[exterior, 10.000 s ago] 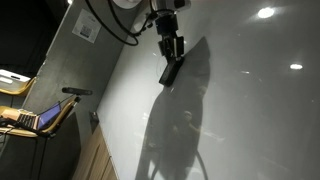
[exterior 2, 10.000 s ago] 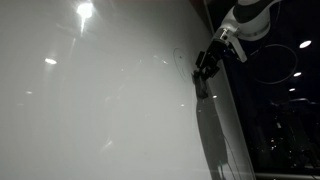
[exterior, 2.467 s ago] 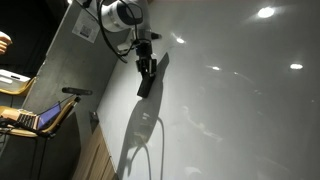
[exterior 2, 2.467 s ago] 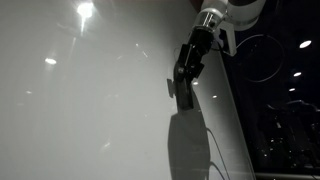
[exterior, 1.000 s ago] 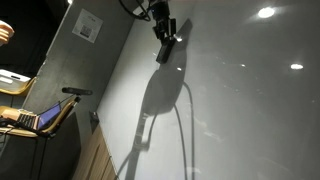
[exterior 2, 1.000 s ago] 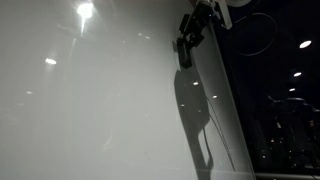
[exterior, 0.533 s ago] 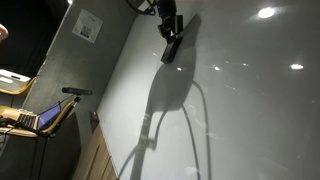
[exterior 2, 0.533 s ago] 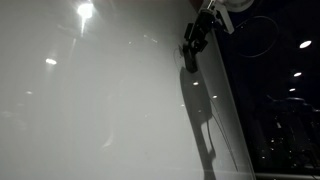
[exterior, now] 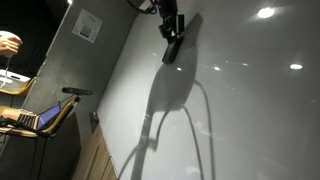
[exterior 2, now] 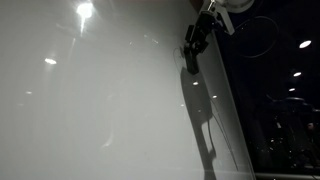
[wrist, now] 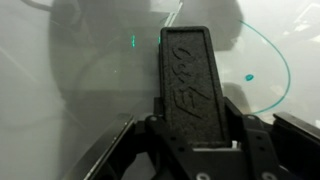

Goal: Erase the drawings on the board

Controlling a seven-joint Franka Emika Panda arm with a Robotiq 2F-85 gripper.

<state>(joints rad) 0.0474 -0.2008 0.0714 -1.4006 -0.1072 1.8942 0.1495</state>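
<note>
The teal curved line [wrist: 288,70] lies next to the eraser, clear of the eraser's bottom, so the gripper should turn back and sweep the eraser across that line [wrist: 267,40].
The board [exterior: 250,110] is a large glossy white whiteboard with bright light reflections; it shows in both exterior views [exterior 2: 90,110]. My gripper [exterior: 171,33] is near the board's upper edge and is shut on a black eraser [exterior: 172,48] held against the surface. It also shows in an exterior view [exterior 2: 192,42] with the eraser [exterior 2: 189,61] below the fingers. In the wrist view the eraser [wrist: 192,85] fills the middle, clamped between the jaws [wrist: 195,135]. A thin teal curved line [wrist: 278,65] and a teal dot mark the board there. The doodle also shows as a dark curved line beside the gripper in the second exterior view.
A grey wall with a small paper sign [exterior: 88,26] borders the board. An open laptop on a chair [exterior: 28,118] sits beyond it, next to a stand [exterior: 75,92]. The arm's dark shadow [exterior: 170,105] falls across the board. A dark room lies past the board edge [exterior 2: 270,110].
Over ten seconds the gripper with the eraser swept across the board and moved up to its top edge. In the last half second it has barely moved.
</note>
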